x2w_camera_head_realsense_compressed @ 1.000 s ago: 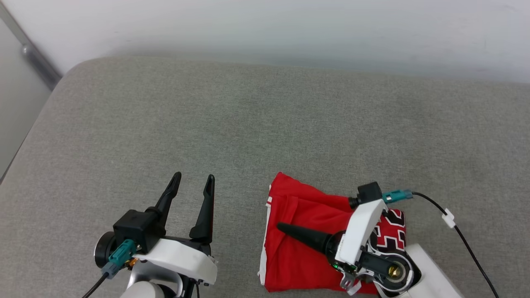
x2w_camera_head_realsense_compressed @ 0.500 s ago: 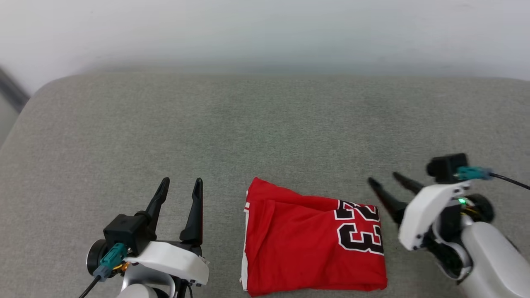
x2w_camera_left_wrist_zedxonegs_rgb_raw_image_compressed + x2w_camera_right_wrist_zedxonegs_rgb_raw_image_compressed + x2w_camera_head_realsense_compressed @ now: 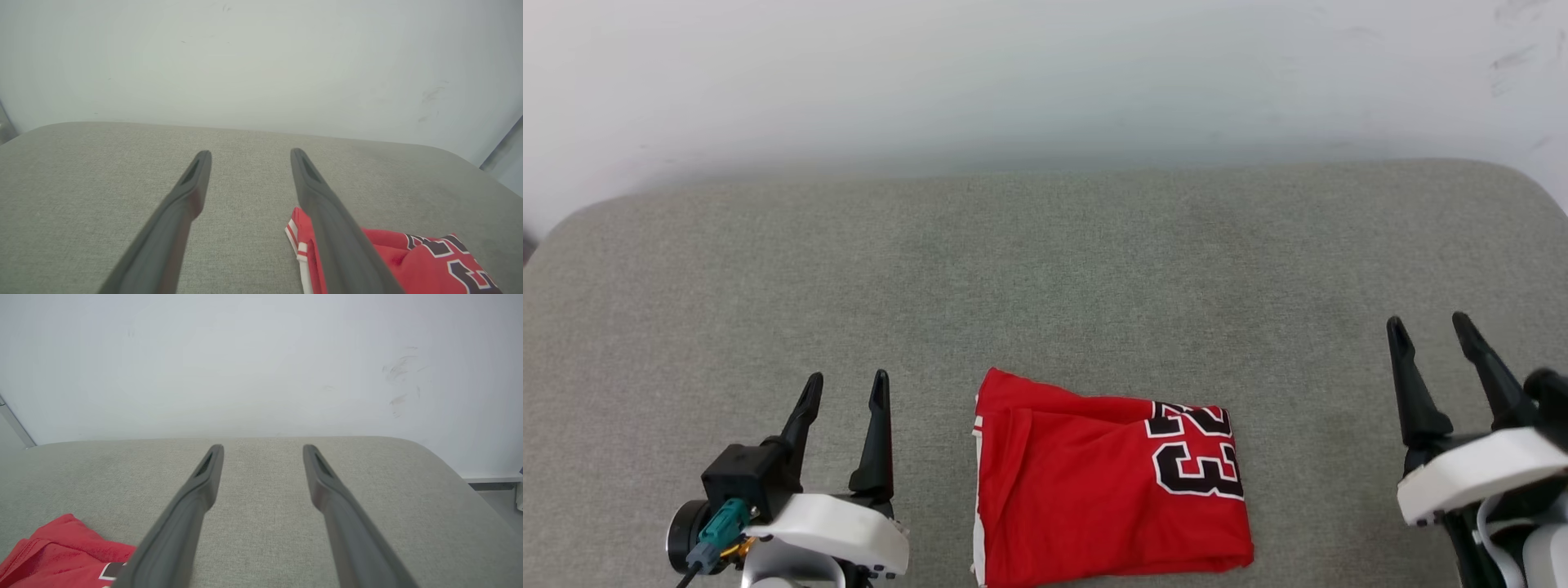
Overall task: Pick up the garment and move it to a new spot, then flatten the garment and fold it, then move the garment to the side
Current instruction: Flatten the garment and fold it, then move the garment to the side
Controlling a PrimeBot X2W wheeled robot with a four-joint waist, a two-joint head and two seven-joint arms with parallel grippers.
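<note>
The whole red garment should slide along still folded when the robot pulls the printed end [image 3: 1204,452], because its layers [image 3: 1013,449] lie flat in a compact rectangle.
The red garment [image 3: 1103,482] lies folded into a compact rectangle near the front middle of the grey cushion, its black "23" facing up on the right part and a white striped trim along its left edge. My left gripper [image 3: 846,385] stands open to its left, apart from it, nothing between the fingers. Off to the right, well clear of the cloth, my right gripper [image 3: 1429,325] is open and empty too. A corner of the garment [image 3: 412,261] shows in the left wrist view beside the left gripper [image 3: 249,153]; another corner of the garment [image 3: 57,547] lies left of the right gripper [image 3: 263,448].
A grey fabric cushion [image 3: 1045,278] carries everything, with rounded corners at the far left and far right. A pale wall [image 3: 1045,73] rises behind its far edge. In the right wrist view a strip of floor and skirting [image 3: 494,482] shows past the cushion's right end.
My right gripper came off the garment, swung out to the right and now points away, open. The head camera turned, shifting the whole picture left. The garment stays folded.
</note>
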